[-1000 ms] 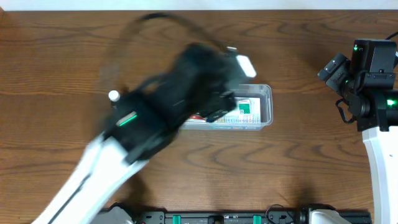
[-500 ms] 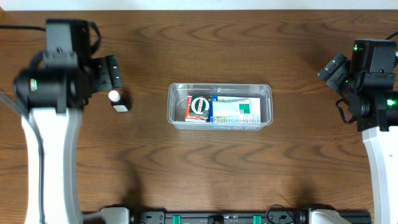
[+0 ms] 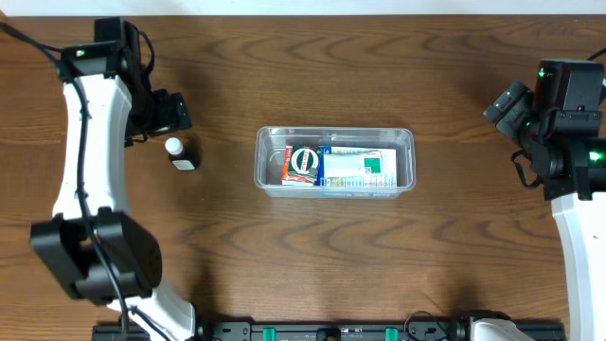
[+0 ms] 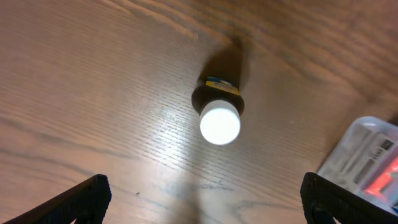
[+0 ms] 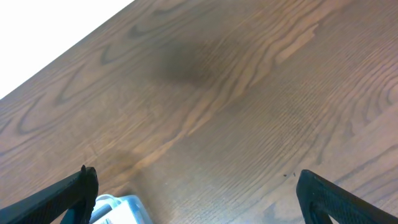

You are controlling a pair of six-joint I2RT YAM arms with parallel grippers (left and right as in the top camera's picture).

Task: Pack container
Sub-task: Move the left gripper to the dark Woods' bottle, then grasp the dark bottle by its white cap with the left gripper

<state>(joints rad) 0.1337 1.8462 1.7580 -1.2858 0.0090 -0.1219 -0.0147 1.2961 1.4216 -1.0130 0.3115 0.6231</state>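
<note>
The dark bottle (image 3: 185, 158) is standing straight up with its white cap halfway between my left gripper's open fingers. I should keep moving down until the fingers are on both sides of the cap (image 3: 174, 146), then close them.
The clear plastic container (image 3: 404, 159) sits mid-table and holds a round green-and-red item (image 3: 304, 162) and a white-and-green box (image 3: 358, 168). Its corner shows in the left wrist view (image 4: 367, 158) and the right wrist view (image 5: 121, 208). A small dark bottle with a white cap (image 3: 180, 152) stands upright on the table left of the container, and shows from above in the left wrist view (image 4: 219, 115). My left gripper (image 3: 172, 112) is open and empty, hovering just beyond the bottle. My right gripper (image 3: 507, 104) is open and empty at the far right, away from the container.
The wooden table runs to a white edge at the back (image 5: 37, 37). A black rail with green clips (image 3: 331, 332) lies along the front edge.
My left arm swung away from above the container to the far left, uncovering it. It now hangs over the bottle. The right arm has not moved.
</note>
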